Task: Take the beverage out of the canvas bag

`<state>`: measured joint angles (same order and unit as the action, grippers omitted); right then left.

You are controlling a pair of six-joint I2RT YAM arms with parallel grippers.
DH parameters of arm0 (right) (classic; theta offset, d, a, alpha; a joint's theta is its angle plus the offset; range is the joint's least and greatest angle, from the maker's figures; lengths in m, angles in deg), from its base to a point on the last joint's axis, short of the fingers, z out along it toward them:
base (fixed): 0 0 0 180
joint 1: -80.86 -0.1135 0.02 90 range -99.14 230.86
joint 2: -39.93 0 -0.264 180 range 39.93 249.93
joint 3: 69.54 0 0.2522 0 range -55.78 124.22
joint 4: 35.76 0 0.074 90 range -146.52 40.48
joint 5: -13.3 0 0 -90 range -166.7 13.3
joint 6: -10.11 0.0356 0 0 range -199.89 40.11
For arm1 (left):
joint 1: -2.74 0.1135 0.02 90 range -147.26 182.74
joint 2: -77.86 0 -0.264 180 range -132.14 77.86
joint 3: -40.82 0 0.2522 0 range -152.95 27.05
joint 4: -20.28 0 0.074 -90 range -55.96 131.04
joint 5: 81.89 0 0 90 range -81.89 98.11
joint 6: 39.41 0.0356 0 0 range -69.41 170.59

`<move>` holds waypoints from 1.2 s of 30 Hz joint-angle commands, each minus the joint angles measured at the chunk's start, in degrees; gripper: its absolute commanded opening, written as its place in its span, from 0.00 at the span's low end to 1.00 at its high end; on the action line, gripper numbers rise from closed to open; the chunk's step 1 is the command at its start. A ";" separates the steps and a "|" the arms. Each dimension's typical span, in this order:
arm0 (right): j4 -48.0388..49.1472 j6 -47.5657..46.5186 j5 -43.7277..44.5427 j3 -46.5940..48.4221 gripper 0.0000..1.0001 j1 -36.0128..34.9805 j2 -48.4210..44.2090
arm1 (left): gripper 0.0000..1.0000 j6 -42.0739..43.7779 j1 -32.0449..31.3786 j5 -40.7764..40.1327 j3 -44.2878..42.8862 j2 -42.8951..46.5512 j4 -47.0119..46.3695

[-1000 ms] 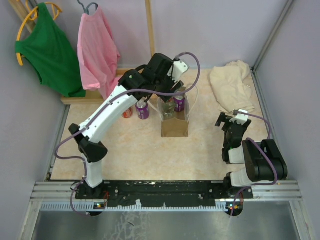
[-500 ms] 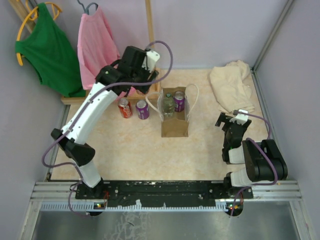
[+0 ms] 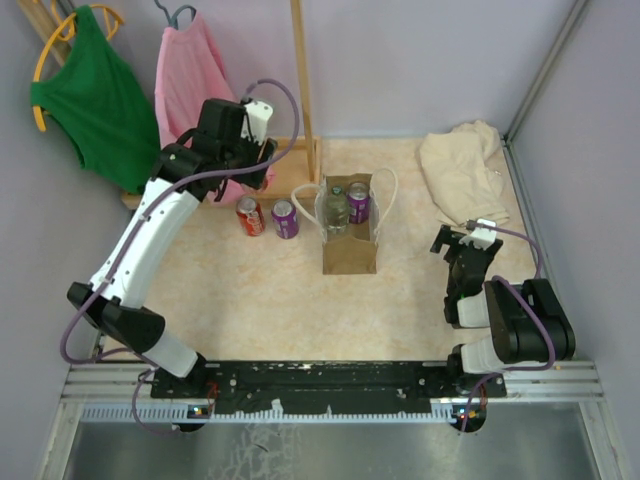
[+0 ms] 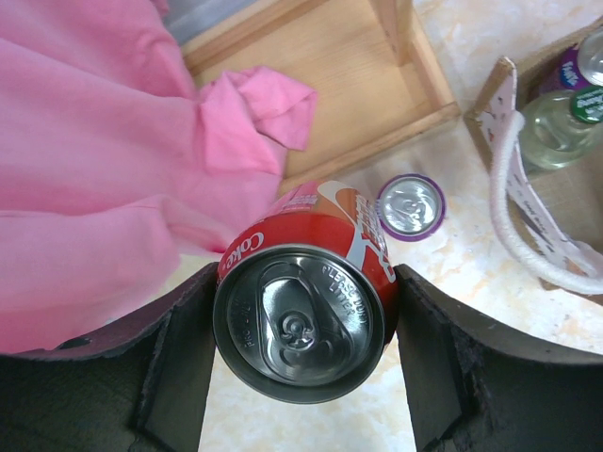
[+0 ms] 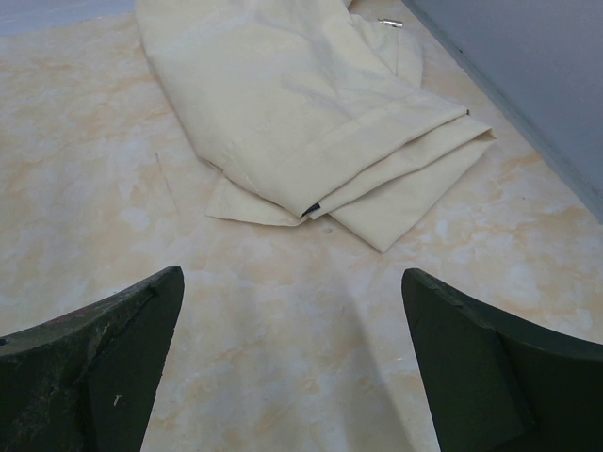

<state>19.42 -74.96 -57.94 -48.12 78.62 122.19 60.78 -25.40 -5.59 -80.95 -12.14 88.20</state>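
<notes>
My left gripper should move the red Coke can down next until its base rests on the tabletop (image 3: 284, 259), which is open before the purple can (image 3: 285, 219) outside the bag.
The tan canvas bag (image 3: 350, 255) stands upright mid-table with white loop handles (image 4: 528, 212). It holds a clear bottle (image 3: 337, 211) and a purple can (image 3: 358, 203). My left gripper (image 3: 252, 172) is left of the bag, by the pink shirt, and above the table. In the left wrist view it (image 4: 306, 278) is shut on a red Coke can (image 4: 301, 320), one finger on each side. My right gripper (image 3: 455, 238) is open and empty at the right, low over the table (image 5: 292, 282).
Another red can (image 3: 250, 215) and a purple can (image 3: 285, 218) stand on the table left of the bag. Behind them are a wooden rack base (image 4: 330, 85), a pink shirt (image 4: 94, 169) and a green shirt (image 3: 95, 100). A beige cloth heap (image 5: 311, 113) lies at the back right.
My left arm has swung left, from over the bag to above the cans beside the pink shirt. The right arm has not moved.
</notes>
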 commanded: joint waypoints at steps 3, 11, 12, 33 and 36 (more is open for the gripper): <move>2.37 -0.74 0.91 1.72 0.99 -0.40 0.36 | 0.00 -3.01 -0.27 4.74 7.72 2.60 -6.28; 2.38 -0.70 0.92 1.72 0.99 -0.40 0.36 | 0.00 -6.74 -0.34 12.25 23.72 7.15 -14.32; 2.42 -0.74 0.85 1.74 0.99 -0.40 0.36 | 0.00 -7.08 -0.39 13.22 24.94 7.28 -14.99; 2.36 -0.79 0.93 1.70 0.99 -0.40 0.36 | 0.00 -10.17 -3.67 11.73 27.02 -7.40 -14.57; 2.40 -0.64 0.93 1.74 0.99 -0.45 0.36 | 0.00 -10.37 -4.38 12.09 26.97 -8.33 -15.27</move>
<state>19.42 -74.96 -57.94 -48.12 78.62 122.19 51.45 -28.48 7.20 -50.90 -20.59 73.84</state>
